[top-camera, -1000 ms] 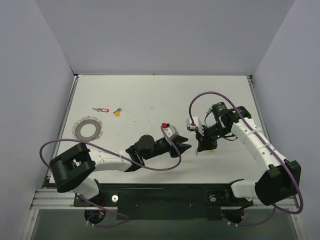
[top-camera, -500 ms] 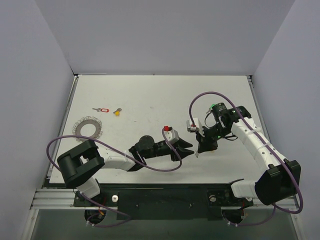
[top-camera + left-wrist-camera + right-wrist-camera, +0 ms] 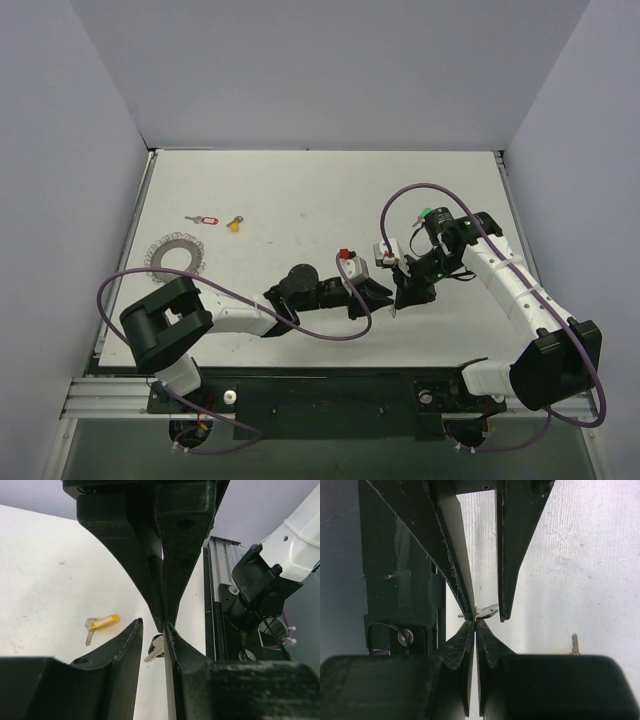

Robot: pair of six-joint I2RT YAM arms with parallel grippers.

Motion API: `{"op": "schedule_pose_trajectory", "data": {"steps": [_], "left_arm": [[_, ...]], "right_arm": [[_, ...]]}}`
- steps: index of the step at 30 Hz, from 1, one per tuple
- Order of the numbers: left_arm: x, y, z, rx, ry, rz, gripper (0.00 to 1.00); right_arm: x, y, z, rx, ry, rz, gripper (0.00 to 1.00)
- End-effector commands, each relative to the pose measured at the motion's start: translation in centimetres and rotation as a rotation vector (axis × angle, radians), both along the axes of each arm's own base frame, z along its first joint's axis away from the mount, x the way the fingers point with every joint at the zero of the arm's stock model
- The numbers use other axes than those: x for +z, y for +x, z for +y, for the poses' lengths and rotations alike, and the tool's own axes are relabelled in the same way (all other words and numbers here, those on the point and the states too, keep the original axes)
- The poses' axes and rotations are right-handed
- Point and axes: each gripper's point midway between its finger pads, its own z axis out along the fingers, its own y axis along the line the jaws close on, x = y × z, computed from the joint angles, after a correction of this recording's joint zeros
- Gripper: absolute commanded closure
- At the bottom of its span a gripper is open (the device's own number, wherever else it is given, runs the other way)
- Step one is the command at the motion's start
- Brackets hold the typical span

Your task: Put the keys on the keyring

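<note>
The keyring (image 3: pixel 491 610) is crooked in my right gripper's fingers, so my left gripper should hold the keyring (image 3: pixel 481 614) while my right gripper opens and grips it straight.
My right gripper (image 3: pixel 476 622) is shut on the keyring, a small silver ring with a key on it, and holds it just above the table. My left gripper (image 3: pixel 153 625) faces my right gripper tip to tip, jaws open and straddling the keyring, with a gap still showing on one side. In the top view the two grippers, left (image 3: pixel 383 296) and right (image 3: pixel 398 303), meet right of centre. A round grey thing with a curly silvery rim lies far left. A red-tagged key (image 3: pixel 203 219) and a yellow-headed key (image 3: pixel 234 224) lie behind it. A yellow-tagged key (image 3: pixel 100 624) rests on the table near the grippers.
The blade of another key (image 3: pixel 575 644) shows on the table beside my right gripper. The right arm's base and metal rail (image 3: pixel 220 595) run along the near table edge. Purple cables (image 3: pixel 330 330) loop over both arms.
My left arm has moved right until its fingers reach the right gripper's tips, and its jaws have narrowed around the held keyring. The right arm has barely moved.
</note>
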Motion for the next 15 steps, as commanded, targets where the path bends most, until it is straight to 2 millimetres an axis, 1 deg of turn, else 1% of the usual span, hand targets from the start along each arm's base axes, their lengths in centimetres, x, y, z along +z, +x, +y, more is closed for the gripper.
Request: {"op": "schedule_pose_trajectory", "data": {"steps": [1, 11, 15], "left_arm": [[1.03, -0.41, -0.84, -0.046, -0.017, -0.015, 0.67], [0.20, -0.95, -0.91, -0.072, 0.013, 0.001, 0.68], [0.15, -0.98, -1.31, -0.080, 0.016, 0.004, 0.71]], "right_arm": [[1.16, -0.68, 0.33, 0.013, 0.036, 0.024, 1.00], [1.15, -0.70, 0.33, 0.011, 0.039, 0.029, 1.00], [1.14, -0.72, 0.34, 0.010, 0.041, 0.031, 1.00]]}}
